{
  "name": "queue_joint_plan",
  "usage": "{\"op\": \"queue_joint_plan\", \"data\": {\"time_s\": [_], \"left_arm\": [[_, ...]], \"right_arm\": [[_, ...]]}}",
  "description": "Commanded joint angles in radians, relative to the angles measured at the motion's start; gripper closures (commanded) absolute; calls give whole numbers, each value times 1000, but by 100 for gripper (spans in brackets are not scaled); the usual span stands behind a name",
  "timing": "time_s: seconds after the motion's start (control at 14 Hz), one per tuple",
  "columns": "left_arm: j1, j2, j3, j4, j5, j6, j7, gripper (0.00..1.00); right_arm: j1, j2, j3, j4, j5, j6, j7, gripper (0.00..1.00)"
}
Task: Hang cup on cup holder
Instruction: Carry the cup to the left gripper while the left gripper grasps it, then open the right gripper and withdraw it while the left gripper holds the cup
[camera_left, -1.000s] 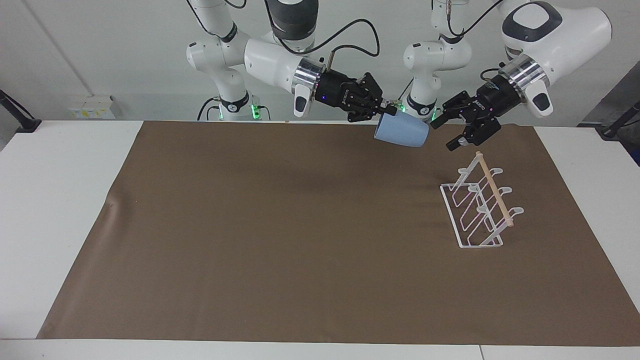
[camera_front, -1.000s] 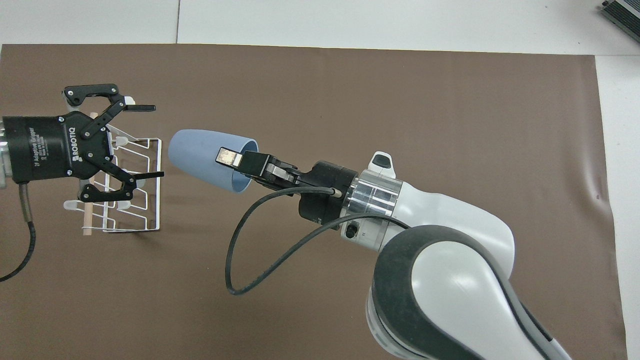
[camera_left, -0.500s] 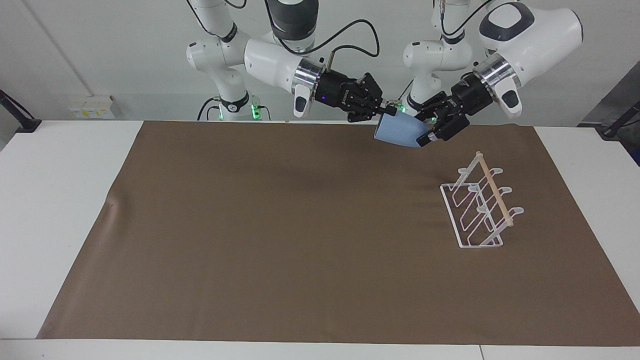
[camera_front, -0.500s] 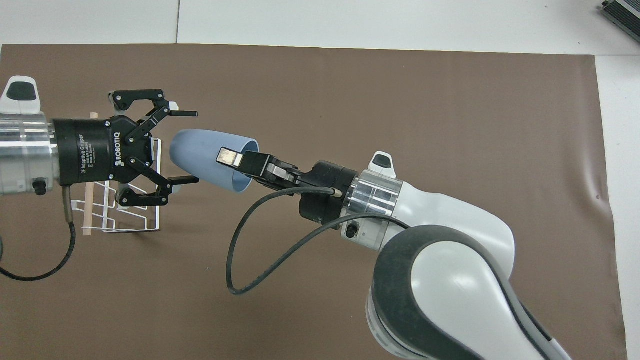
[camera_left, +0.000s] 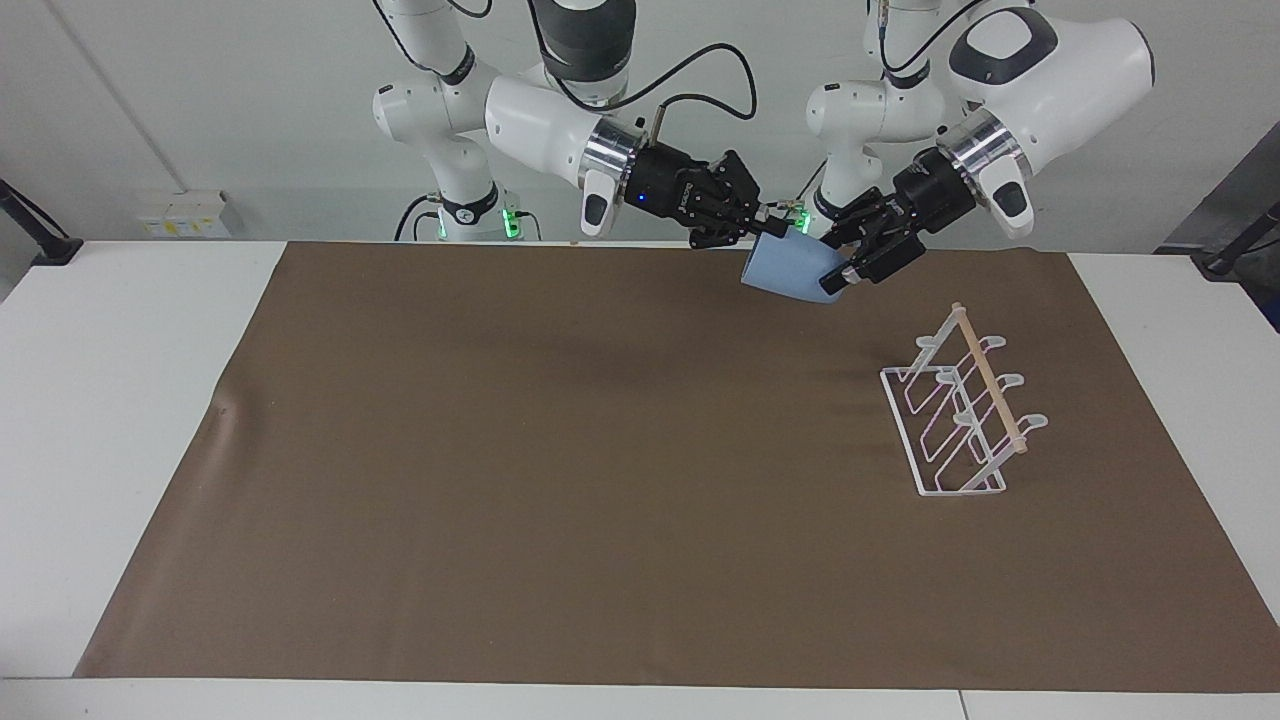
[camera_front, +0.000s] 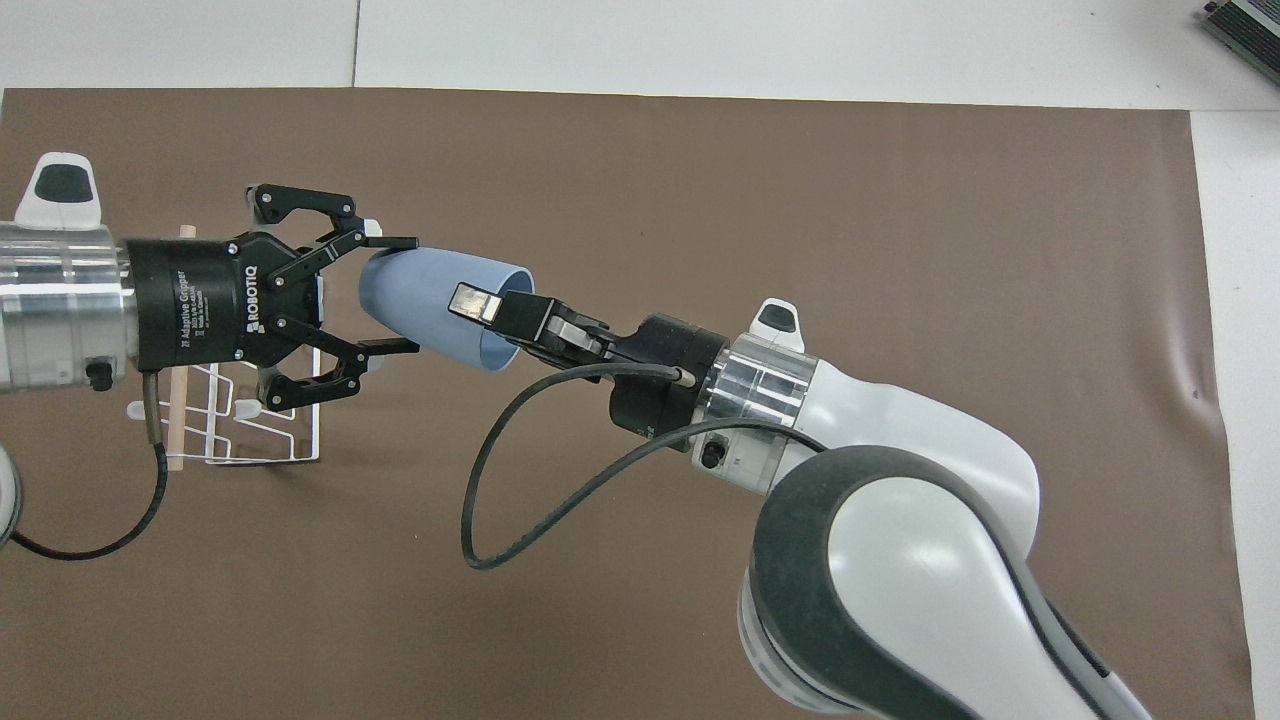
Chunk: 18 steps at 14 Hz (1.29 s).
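Note:
My right gripper's finger is inside the cup's opening (camera_front: 516, 281), so my left gripper should take the closed end (camera_front: 383, 288) and my right gripper should back out before the hanging.
The light-blue cup (camera_left: 788, 270) (camera_front: 430, 305) is held in the air on its side, over the middle part of the mat. My right gripper (camera_left: 772, 226) (camera_front: 487, 307) is shut on its rim, one finger inside the mouth. My left gripper (camera_left: 836, 264) (camera_front: 408, 294) is open, its fingers straddling the cup's closed end. I cannot tell whether they touch it. The white wire cup holder (camera_left: 958, 420) (camera_front: 300, 440) with its wooden dowel (camera_left: 988, 380) stands on the mat toward the left arm's end, partly hidden under the left gripper in the overhead view.
A brown mat (camera_left: 520, 450) (camera_front: 800, 200) covers most of the white table (camera_left: 120, 400). The right arm's black cable (camera_front: 480, 500) loops below its wrist.
My left gripper has swung from over the cup holder toward the cup, and its open fingers now sit around the cup's closed end. The right gripper has shifted the cup slightly.

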Motion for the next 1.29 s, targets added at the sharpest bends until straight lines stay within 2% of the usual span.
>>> {"op": "queue_joint_plan", "data": {"time_s": [0.0,0.36,0.5,0.57,0.64,1.0,1.21], "left_arm": [[-20,-6,8,-17,-7,14,34,100],[-20,-7,8,-22,-7,7,34,100],[-19,-7,8,-22,-7,6,32,100],[-19,-7,8,-22,-7,4,32,100],[-17,-9,8,-22,-7,4,34,100],[0,-7,11,-22,-5,1,39,100],[13,-7,19,-12,55,-32,58,100]], "right_arm": [[-1,-16,16,-13,-22,-2,24,100],[-1,-23,15,-30,-22,1,25,100],[-1,-26,16,-33,-24,4,30,16],[0,-26,15,-34,-24,7,39,6],[0,-26,16,-34,-24,24,39,0],[2,-26,16,-34,-24,31,39,0],[2,-26,15,-37,-51,31,39,0]]}}
